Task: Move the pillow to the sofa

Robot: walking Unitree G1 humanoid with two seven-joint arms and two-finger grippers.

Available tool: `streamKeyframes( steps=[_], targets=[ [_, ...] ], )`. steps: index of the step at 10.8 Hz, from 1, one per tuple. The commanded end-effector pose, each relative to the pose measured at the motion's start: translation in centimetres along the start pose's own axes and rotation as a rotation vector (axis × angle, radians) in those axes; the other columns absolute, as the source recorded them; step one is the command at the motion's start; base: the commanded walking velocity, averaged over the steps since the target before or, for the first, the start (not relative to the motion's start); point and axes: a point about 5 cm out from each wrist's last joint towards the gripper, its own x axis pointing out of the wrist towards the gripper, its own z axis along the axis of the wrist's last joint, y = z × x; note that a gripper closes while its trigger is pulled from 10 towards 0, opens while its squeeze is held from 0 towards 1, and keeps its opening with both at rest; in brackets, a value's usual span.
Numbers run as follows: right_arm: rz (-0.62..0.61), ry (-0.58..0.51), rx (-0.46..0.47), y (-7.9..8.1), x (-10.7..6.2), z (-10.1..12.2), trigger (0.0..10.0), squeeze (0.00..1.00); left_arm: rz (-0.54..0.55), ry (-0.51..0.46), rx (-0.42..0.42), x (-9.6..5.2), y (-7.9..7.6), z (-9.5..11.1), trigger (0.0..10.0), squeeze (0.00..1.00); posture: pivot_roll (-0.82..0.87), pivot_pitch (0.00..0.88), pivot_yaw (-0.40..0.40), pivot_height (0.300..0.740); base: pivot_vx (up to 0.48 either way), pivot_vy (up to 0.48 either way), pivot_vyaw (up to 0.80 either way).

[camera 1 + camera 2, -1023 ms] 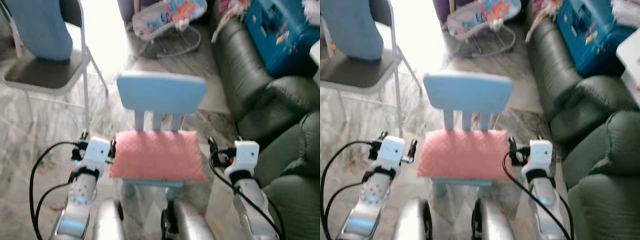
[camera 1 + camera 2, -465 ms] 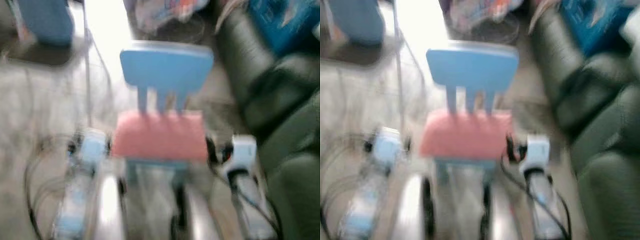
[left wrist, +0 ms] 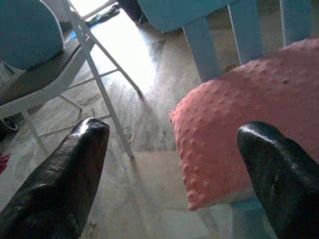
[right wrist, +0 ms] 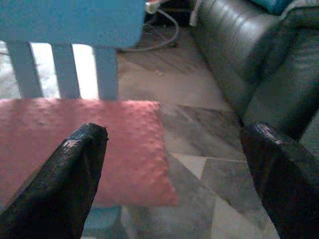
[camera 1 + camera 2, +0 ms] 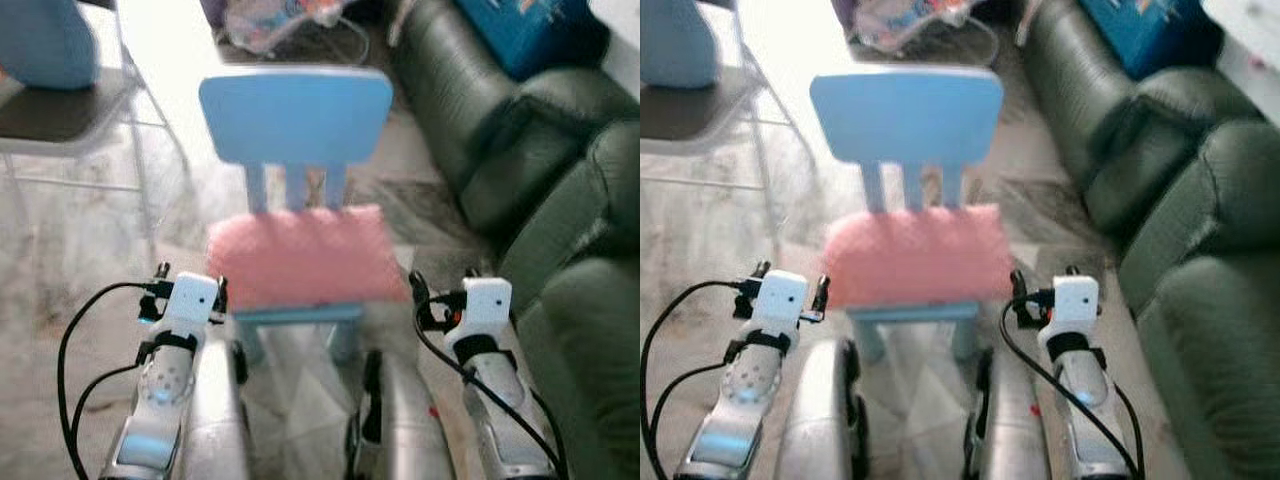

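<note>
The pillow's plump corner (image 3: pixel 202 181) sticks out past the seat and sags only a little. The pillow will wrinkle where I pinch it but stay spread out when I lift it.
A pink bumpy pillow (image 5: pixel 305 255) lies flat on the seat of a small light-blue child's chair (image 5: pixel 295 115) straight ahead. My left gripper (image 3: pixel 174 164) is open, level with the pillow's left edge, one finger (image 3: pixel 271 169) in front of the pillow's corner (image 3: pixel 249 134). My right gripper (image 4: pixel 174 164) is open beside the pillow's right edge (image 4: pixel 99 144), not touching it. The dark green leather sofa (image 5: pixel 520 150) runs along the right side. Both wrists (image 5: pixel 185 305) (image 5: pixel 480 310) flank the chair seat.
A grey folding chair (image 5: pixel 70 110) with a blue cushion stands at the left. A baby bouncer (image 5: pixel 275 20) sits on the floor behind the blue chair. A blue box (image 5: pixel 520 30) rests on the sofa's far end. Marbled floor lies between chair and sofa.
The whole view has shifted: the chair and pillow sit a little higher and nearer in the picture, so the camera moved. Both grippers stay open at the pillow's sides.
</note>
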Motion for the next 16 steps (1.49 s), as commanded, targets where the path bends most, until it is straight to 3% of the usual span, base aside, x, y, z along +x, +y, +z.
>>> streamKeyframes(
  steps=[1,7,11,16],
  targets=[
    [-0.004,0.021,0.011,-0.1,-0.2,-0.4,10.0,0.0,0.02,0.013,0.016,-0.1,0.2,-0.1,10.0,0.0,-0.03,0.181,-0.052,0.506,0.0,0.0,0.0],
    [0.036,0.008,0.009,0.4,0.1,-0.2,10.0,0.0,0.065,0.025,0.023,0.3,1.3,-0.2,10.0,0.0,-0.03,0.18,-0.051,0.506,0.0,0.0,0.08],
    [0.05,0.004,0.012,0.5,0.1,-0.2,10.0,0.0,0.068,0.029,0.023,0.3,1.3,-0.2,10.0,0.0,-0.03,0.18,-0.051,0.506,0.0,0.0,0.57],
    [0.049,0.009,0.01,0.5,0.2,-0.2,10.0,0.0,0.044,0.024,0.009,0.3,1.0,-0.1,10.0,0.0,-0.03,0.184,-0.053,0.506,0.11,0.0,0.0]
  ],
)
